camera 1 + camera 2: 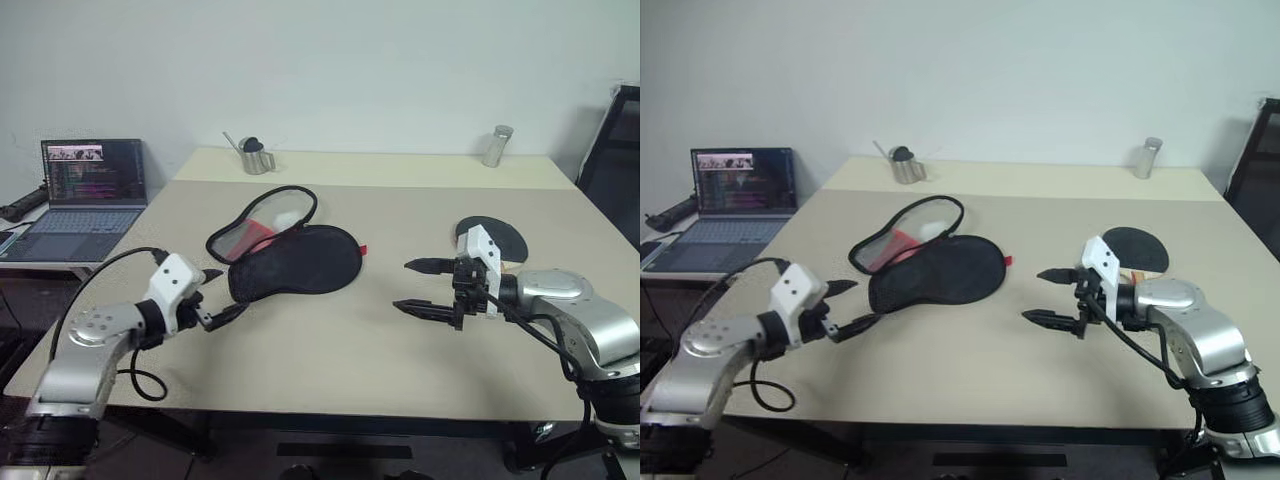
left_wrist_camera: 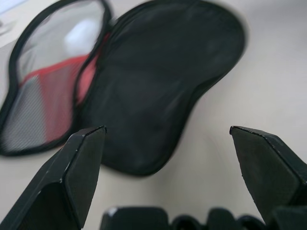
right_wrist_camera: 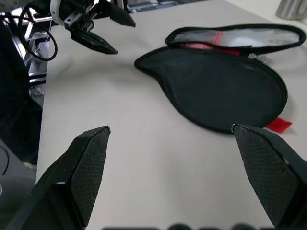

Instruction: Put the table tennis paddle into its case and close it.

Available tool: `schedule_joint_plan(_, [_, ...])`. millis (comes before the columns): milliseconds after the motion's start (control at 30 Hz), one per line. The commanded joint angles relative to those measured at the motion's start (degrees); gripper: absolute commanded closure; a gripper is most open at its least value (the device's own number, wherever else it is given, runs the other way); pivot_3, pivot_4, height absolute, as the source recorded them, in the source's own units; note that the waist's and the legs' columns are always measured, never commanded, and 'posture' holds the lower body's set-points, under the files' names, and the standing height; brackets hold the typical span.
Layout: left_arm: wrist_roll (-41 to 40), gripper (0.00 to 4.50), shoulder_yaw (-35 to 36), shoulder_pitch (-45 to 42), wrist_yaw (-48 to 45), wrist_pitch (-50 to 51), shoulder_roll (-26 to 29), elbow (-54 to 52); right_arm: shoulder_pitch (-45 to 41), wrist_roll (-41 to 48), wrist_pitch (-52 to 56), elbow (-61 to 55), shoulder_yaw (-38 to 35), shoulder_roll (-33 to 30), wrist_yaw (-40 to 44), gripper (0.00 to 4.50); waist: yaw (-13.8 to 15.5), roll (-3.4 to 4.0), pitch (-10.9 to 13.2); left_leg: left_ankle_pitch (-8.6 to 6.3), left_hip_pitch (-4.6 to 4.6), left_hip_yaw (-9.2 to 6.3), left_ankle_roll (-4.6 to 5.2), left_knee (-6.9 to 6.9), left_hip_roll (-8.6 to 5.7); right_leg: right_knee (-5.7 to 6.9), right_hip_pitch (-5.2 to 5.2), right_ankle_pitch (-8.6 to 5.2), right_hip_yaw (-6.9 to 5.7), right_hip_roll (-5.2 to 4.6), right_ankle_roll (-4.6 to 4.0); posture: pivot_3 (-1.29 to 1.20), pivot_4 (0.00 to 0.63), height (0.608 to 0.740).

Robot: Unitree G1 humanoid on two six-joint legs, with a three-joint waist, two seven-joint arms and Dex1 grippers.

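Note:
I should expect a white thing (image 1: 288, 220) under the case's clear flap (image 1: 264, 210) to stay outside the case when I fold the flap over, because white shows through the flap.
The case lies unzipped left of the table's middle: its black half (image 1: 300, 262) rests flat, and the flap (image 1: 262, 222) with the red and mesh lining stands raised behind it. The table tennis paddle (image 1: 492, 238) lies on the table to the right with its round black face up and its handle hidden behind my right hand. My left gripper (image 1: 225, 292) is open beside the case's near left end, apart from it. My right gripper (image 1: 403, 285) hangs open over bare table between case and paddle. In the right wrist view, the case (image 3: 220, 86) and the left gripper (image 3: 123, 37) lie ahead.
An open laptop (image 1: 90, 195) sits on a side desk to the left. A metal jug (image 1: 256, 157) and a metal tumbler (image 1: 496, 146) stand along the table's far edge. A black chair (image 1: 615, 160) stands at the right.

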Motion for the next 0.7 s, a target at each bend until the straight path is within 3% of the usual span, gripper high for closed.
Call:
schedule_joint_plan(33, [3.95,0.0,-4.08,-8.87,-3.99,-6.75,-0.88,11.97,0.11,2.03,0.15,-3.65,-1.69,1.1,-1.69,0.03,0.19,-0.01,-0.01,0.0,-0.03,0.0,0.0,0.0,-0.02,-0.01,0.0,0.0,-0.02,0.01,0.0,0.0,0.15,0.74])
schedule_joint_plan(167, [7.71,0.0,-8.43,-16.74,-8.95,-12.81,-2.53,24.46,0.4,2.05,-0.09,-4.35,-1.58,1.71,-2.53,0.03,-0.11,-0.04,-0.01,-0.01,-0.07,0.21,0.03,0.0,-0.06,-0.04,-0.01,0.04,-0.02,0.11,0.06,0.0,0.15,0.74])
schedule_joint_plan(367, [12.07,0.0,-12.27,-22.15,-14.98,-21.18,-1.99,34.57,1.91,5.53,2.11,-8.58,-2.1,1.16,-2.06,0.03,-0.56,-0.06,-0.01,-0.06,-0.08,0.34,0.11,0.0,-0.02,-0.08,-0.04,0.07,-0.01,0.11,0.1,0.0,0.15,0.74])
schedule_joint_plan(700, [18.1,0.0,-14.6,-26.82,-12.74,-30.02,-3.59,44.18,2.4,5.67,2.02,-10.39,-1.82,1.74,-3.98,0.03,-0.4,-0.07,-0.02,-0.06,-0.08,0.24,0.11,0.08,-0.01,0.01,-0.04,0.07,0.01,0.07,0.1,0.0,0.15,0.74])
